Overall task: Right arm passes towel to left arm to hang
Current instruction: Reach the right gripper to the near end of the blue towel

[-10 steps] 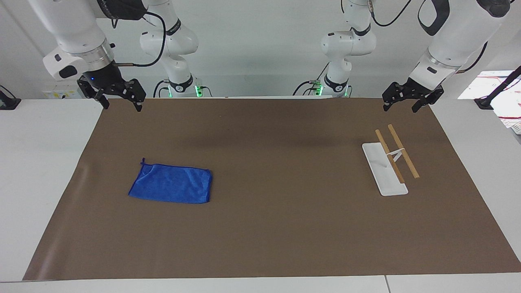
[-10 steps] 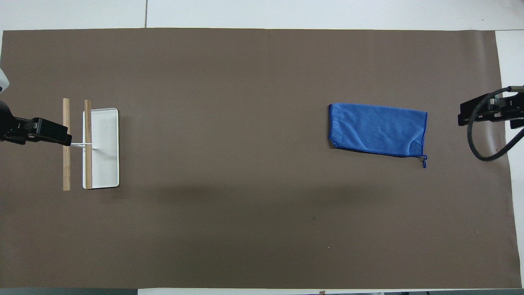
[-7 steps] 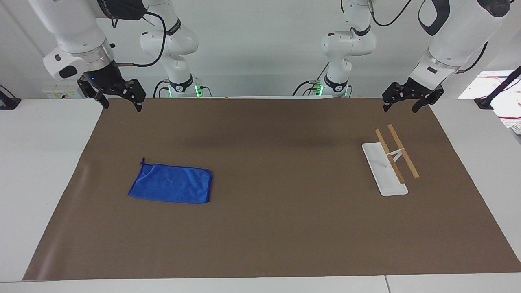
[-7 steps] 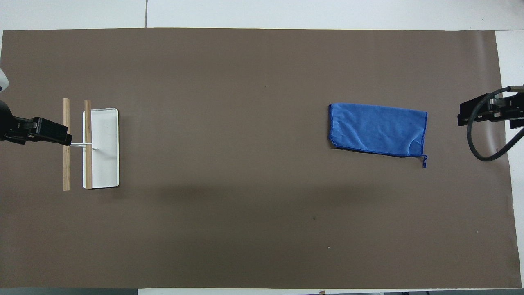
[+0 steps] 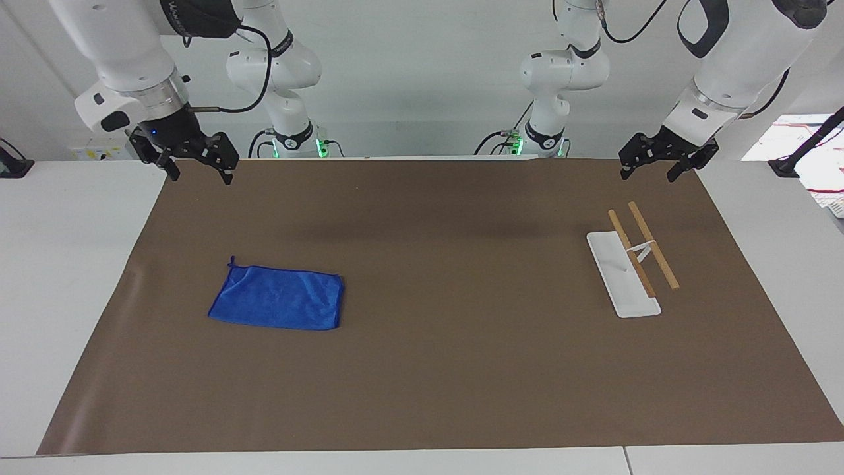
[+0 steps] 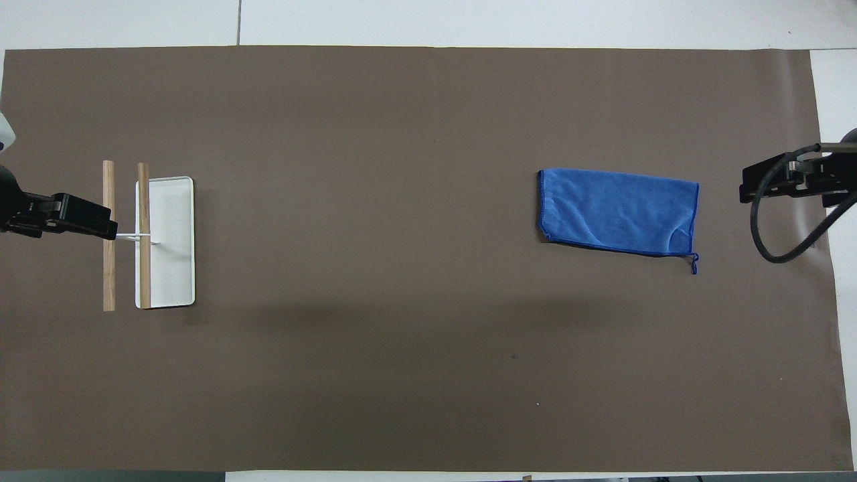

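Observation:
The towel's puckered corner (image 6: 680, 241) by the loop looks soft and limp, so the blue towel (image 6: 616, 212) will sag into folds when the robot lifts it by the end nearest the right gripper.
The blue towel (image 5: 277, 307) lies flat on the brown mat (image 5: 448, 369) toward the right arm's end of the table, its loop at the corner nearest the robots; it also shows in the overhead view (image 6: 619, 211). My right gripper (image 5: 200, 177), with a blue light, hangs open and empty in the air over the mat's corner at its own end, apart from the towel. My left gripper (image 5: 647, 177) hangs open and empty in the air over the mat's edge at the left arm's end.
A towel rack, with a white base (image 5: 623, 280) and two wooden rails (image 5: 649, 247), stands on the mat at the left arm's end; it also shows in the overhead view (image 6: 171, 248). A black cable (image 6: 770, 234) loops from the right wrist.
My right gripper has shifted a little inward over the mat's corner. The left arm, the towel and the rack have not moved.

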{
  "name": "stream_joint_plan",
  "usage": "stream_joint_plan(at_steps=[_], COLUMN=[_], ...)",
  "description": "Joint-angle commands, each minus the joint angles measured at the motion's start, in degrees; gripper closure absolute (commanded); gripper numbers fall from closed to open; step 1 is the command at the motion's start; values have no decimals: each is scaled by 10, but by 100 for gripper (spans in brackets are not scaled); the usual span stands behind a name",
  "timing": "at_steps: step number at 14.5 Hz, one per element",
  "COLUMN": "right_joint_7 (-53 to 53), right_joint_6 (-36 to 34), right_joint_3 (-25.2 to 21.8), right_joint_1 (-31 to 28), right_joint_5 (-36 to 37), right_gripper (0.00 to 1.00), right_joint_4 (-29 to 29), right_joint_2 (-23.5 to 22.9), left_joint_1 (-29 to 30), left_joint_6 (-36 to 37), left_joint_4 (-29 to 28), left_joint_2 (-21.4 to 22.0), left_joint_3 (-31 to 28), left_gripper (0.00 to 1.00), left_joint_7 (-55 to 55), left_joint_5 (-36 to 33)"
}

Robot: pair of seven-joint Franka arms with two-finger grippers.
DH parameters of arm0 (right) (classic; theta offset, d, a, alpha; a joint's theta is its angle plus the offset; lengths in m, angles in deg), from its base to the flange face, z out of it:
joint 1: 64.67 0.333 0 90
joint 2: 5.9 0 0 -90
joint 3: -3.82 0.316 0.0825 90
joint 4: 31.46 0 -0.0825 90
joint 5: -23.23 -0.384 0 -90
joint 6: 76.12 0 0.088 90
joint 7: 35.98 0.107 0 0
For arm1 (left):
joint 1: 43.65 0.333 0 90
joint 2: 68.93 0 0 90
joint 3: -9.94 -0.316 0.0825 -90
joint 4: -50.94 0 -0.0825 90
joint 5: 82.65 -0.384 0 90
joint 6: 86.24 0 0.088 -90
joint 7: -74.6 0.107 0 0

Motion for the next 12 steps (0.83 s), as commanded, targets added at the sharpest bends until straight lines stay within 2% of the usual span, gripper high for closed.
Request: stream_joint_plan(at_steps=[1, 3, 4, 5, 8, 11, 12], right_joint_7=[-10, -29, -30, -26, -27, -30, -31], right_joint_6=[80, 208, 264, 313, 398, 538, 562], right_joint_3=[3, 0, 0, 0, 0, 0, 0], right_joint_1=[-10, -12, -10, -7, -12, -13, -18], right_joint_5=[1, 1, 1, 1, 1, 1, 1], right_gripper=[0, 0, 0, 0, 0, 0, 0], right_joint_4=[-81, -181, -214, -230, -261, -360, -371], right_joint_2=[39, 52, 44, 22, -41, -55, -72], left_joint_1=[-5, -5, -5, -5, -5, -6, -5], left_joint_6=[4, 7, 6, 4, 4, 6, 7], left_joint_4=[0, 0, 0, 0, 0, 0, 0], left_joint_2=[5, 5, 5, 5, 5, 5, 5], left_joint_3=[-6, -6, -7, -6, -6, -6, -6], left_gripper=[0, 0, 0, 0, 0, 0, 0], left_joint_7=[-5, -5, -5, -5, -5, -6, -6], left_joint_5=[1, 2, 1, 1, 1, 1, 1])
